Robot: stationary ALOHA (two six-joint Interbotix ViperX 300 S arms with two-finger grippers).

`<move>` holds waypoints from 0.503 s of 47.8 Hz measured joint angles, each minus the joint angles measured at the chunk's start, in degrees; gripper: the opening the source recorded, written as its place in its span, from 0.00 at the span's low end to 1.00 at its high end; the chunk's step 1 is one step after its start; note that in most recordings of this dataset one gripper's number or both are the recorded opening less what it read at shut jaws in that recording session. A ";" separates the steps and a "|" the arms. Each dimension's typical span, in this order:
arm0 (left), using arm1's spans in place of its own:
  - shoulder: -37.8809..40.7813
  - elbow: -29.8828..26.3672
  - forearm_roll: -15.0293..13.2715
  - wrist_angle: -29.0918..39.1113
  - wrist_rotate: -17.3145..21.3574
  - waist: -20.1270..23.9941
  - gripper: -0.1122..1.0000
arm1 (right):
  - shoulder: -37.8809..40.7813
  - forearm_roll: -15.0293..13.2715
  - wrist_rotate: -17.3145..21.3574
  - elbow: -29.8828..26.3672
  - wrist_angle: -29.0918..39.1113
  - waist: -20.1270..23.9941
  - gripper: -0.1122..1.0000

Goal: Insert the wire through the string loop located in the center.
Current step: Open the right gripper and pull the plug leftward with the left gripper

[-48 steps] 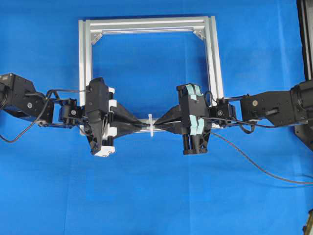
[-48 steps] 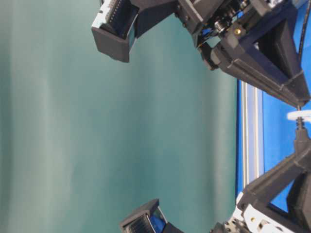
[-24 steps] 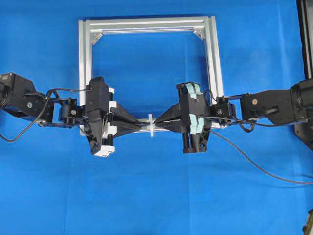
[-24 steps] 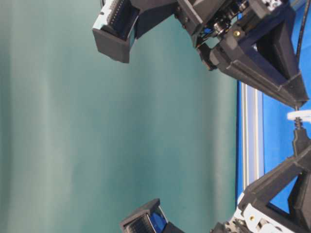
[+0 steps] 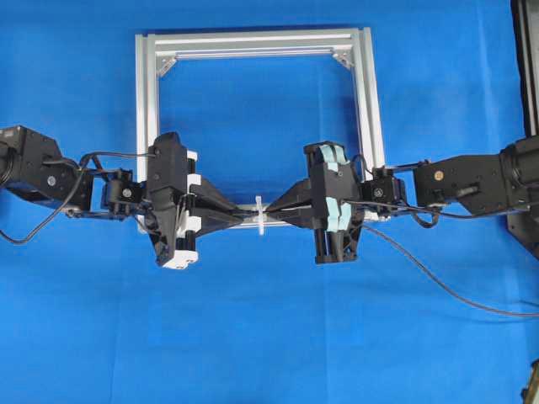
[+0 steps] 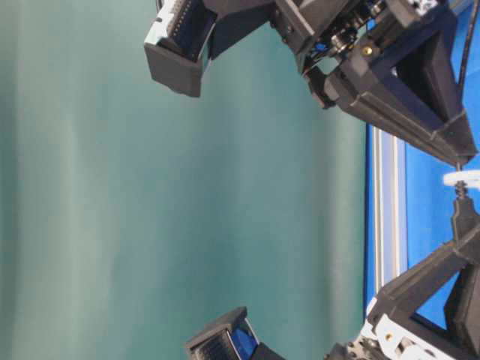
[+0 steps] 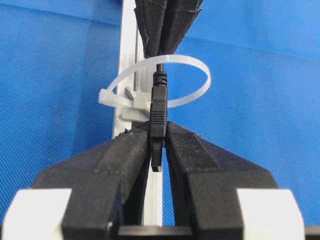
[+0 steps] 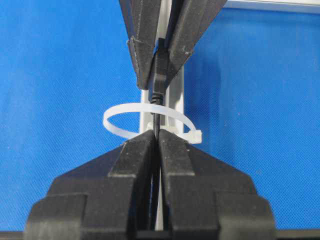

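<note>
Next, my right gripper opens before my left gripper pulls the plug [image 7: 159,102] away from the zip tie loop, because my right gripper is clamping the cable [image 8: 157,118] close to the zip tie loop.
The white zip tie loop [image 7: 207,80] stands on the near bar of the silver frame [image 5: 253,42]. The black wire runs through it, its cable on the right side and its plug [image 7: 158,107] on the left side. My left gripper [image 7: 158,131] is shut on the plug just past the loop. On the opposite side my right gripper [image 8: 157,136] is shut on the thin cable [image 8: 157,122], its tips nearly touching the loop [image 8: 114,126]. In the overhead view both grippers meet tip to tip at the loop [image 5: 260,220]. The wire's slack [image 5: 438,286] trails off to the right.
The square aluminium frame lies flat on the blue cloth [image 5: 269,337]. A dark post [image 5: 526,67] stands at the far right edge. Both arms reach in from the sides over the frame's near bar [image 6: 386,202].
</note>
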 measured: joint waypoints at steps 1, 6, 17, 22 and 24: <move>0.09 0.00 0.00 0.00 0.00 -0.09 0.17 | 0.00 0.00 0.00 0.09 0.00 -0.09 0.08; 0.09 0.00 0.00 0.09 0.00 0.00 0.17 | 0.00 0.00 0.18 0.09 0.26 0.00 0.14; 0.09 0.09 -0.09 0.09 -0.09 0.09 0.17 | 0.00 0.00 0.26 0.09 0.53 0.26 0.69; 0.09 0.00 -0.09 0.09 -0.09 0.09 0.17 | 0.00 0.00 0.26 0.09 0.53 0.18 0.92; 0.09 0.09 0.00 0.18 -0.09 0.09 0.17 | 0.00 -0.09 0.35 0.09 0.53 0.18 0.93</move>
